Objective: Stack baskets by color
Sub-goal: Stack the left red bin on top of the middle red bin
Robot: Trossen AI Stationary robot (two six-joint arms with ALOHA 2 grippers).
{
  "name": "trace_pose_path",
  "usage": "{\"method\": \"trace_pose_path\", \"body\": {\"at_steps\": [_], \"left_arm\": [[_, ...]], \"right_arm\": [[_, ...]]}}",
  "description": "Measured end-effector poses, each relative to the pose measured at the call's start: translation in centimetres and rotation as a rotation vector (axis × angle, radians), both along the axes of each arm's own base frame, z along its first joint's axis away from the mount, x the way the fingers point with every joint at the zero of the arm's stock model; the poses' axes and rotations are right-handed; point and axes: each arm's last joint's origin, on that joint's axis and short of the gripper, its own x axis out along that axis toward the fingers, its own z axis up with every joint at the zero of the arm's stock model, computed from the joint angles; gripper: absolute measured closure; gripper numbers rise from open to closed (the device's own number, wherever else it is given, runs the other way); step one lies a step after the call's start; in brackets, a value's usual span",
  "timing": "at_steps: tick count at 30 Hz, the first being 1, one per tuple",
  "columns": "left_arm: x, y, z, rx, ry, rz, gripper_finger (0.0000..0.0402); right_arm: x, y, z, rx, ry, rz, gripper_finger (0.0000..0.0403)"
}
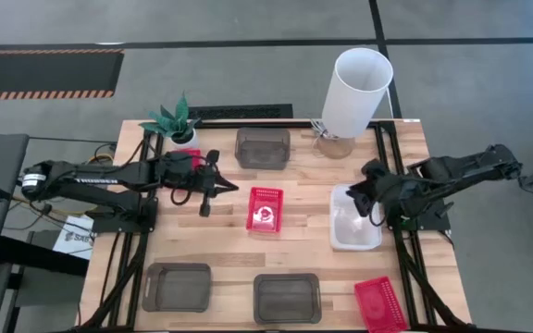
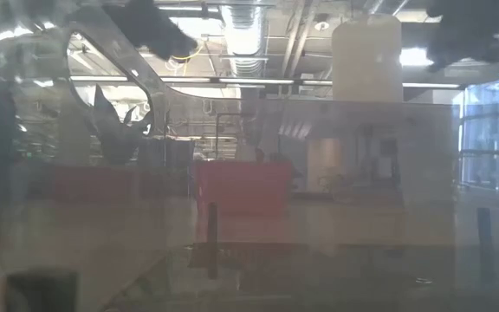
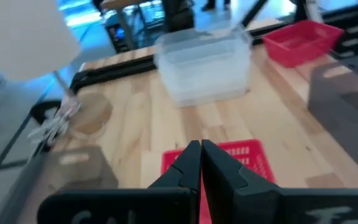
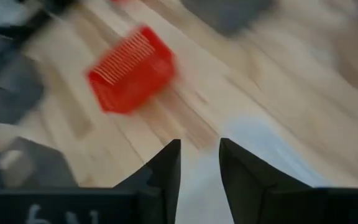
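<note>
A red basket is under my left gripper's arm. Next, my left gripper moves back and takes that basket's rim before it stacks the basket on the middle one.
Three red baskets rest on their bottoms on the table, one at the middle, one at the near right corner and one at the far left by the plant. Dark grey baskets sit at the far middle, near left and near middle. A clear basket stands at the right. My left gripper is shut, above the wood just left of the middle red basket. My right gripper is open over the clear basket, pointing slantwise down, with nothing between its fingers.
A tall white cylinder stands at the far right and a small green plant at the far left. Black frame rails run along the table's left, right and far edges. Bare wood lies between the middle red basket and the clear basket.
</note>
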Motion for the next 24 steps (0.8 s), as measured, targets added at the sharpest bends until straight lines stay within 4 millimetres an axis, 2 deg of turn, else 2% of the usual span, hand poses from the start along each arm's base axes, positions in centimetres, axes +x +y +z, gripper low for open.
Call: {"method": "trace_pose_path", "body": {"at_steps": [3,8,13,18,21,24], "left_arm": [[-0.3,1.4,0.0,-0.062,-0.03,0.055,0.0401],[-1.1,3.7,-0.7,-0.183,0.039,0.195,0.0402],[-2.7,5.3,-2.6,-0.31,0.228,0.433,0.0401],[-4.0,6.3,-4.1,-0.415,0.374,0.675,0.0395],[-4.3,6.9,-4.7,-0.461,0.411,0.747,0.0371],[-4.2,7.3,-5.4,-0.482,0.457,0.771,0.033]], "right_arm": [[0.8,-0.4,-0.1,-0.074,-0.152,0.103,0.0277],[2.4,-1.8,-0.4,-0.204,-0.308,0.234,0.0278],[3.7,-3.7,-2.3,-0.191,-0.253,0.307,0.028],[5.1,-5.2,-3.2,-0.169,-0.253,0.358,0.028],[6.0,-5.3,-3.4,-0.155,-0.282,0.43,0.028],[6.5,-5.5,-3.7,-0.155,-0.274,0.462,0.028]]}}
